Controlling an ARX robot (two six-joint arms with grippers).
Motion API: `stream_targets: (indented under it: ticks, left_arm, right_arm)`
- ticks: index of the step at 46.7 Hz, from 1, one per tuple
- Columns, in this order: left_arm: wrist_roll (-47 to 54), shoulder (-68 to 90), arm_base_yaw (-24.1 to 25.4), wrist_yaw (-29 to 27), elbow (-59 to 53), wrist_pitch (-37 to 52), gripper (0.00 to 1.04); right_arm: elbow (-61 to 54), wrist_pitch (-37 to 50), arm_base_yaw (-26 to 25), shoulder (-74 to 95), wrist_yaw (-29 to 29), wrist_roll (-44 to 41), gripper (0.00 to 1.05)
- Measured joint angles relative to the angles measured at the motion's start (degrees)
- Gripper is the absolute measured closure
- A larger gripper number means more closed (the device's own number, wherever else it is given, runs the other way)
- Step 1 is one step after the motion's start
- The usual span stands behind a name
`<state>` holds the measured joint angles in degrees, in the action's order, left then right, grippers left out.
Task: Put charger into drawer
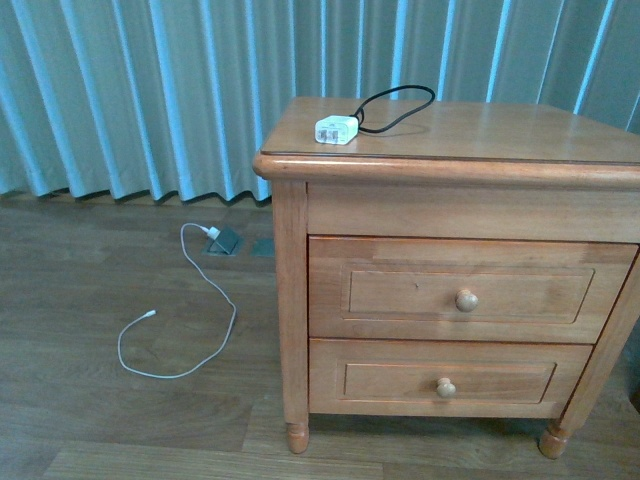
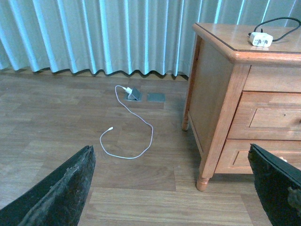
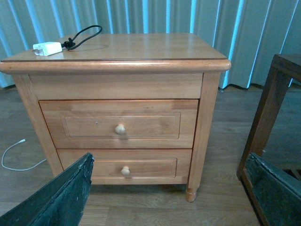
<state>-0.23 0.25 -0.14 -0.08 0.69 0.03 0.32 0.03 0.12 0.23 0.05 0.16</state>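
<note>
A dark gap (image 3: 123, 149) separates the drawer fronts. The upper drawer (image 3: 120, 125) will therefore slide straight out when I pull, while the lower drawer stays shut.
The charger (image 1: 337, 130), a small white block with a black looped cable (image 1: 398, 107), lies on top of the wooden nightstand (image 1: 500, 130) near its front left corner. It also shows in the left wrist view (image 2: 261, 39) and the right wrist view (image 3: 47, 48). The upper drawer (image 1: 465, 290) is shut, with a round pale knob (image 1: 466, 300); it shows in the right wrist view too (image 3: 120, 123). My left gripper (image 2: 174, 188) is open over the floor left of the nightstand. My right gripper (image 3: 169, 188) is open, low in front of the nightstand. Neither arm shows in the front view.
A shorter lower drawer (image 1: 440, 380) is shut below. A long thin white cable (image 1: 190, 320) lies on the wood floor, plugged into a floor socket (image 1: 222, 240). Curtains (image 1: 130, 90) hang behind. A dark wooden piece of furniture (image 3: 273, 108) stands right of the nightstand.
</note>
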Motion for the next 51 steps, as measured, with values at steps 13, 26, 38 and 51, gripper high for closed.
stream_targets:
  ticks: [13, 26, 38, 51]
  left_arm:
    - [0.00, 0.00, 0.00, 0.00, 0.00, 0.00, 0.06]
    - [0.00, 0.00, 0.00, -0.02, 0.00, 0.00, 0.06]
    - [0.00, 0.00, 0.00, 0.00, 0.00, 0.00, 0.06]
    - [0.00, 0.00, 0.00, 0.04, 0.00, 0.00, 0.06]
  right_arm:
    - [0.00, 0.00, 0.00, 0.02, 0.00, 0.00, 0.08]
    - [0.00, 0.00, 0.00, 0.00, 0.00, 0.00, 0.08]
    - [0.00, 0.00, 0.00, 0.02, 0.00, 0.00, 0.08]
    - [3.91, 16.72, 3.63, 27.06, -5.75, -2.10, 0.08]
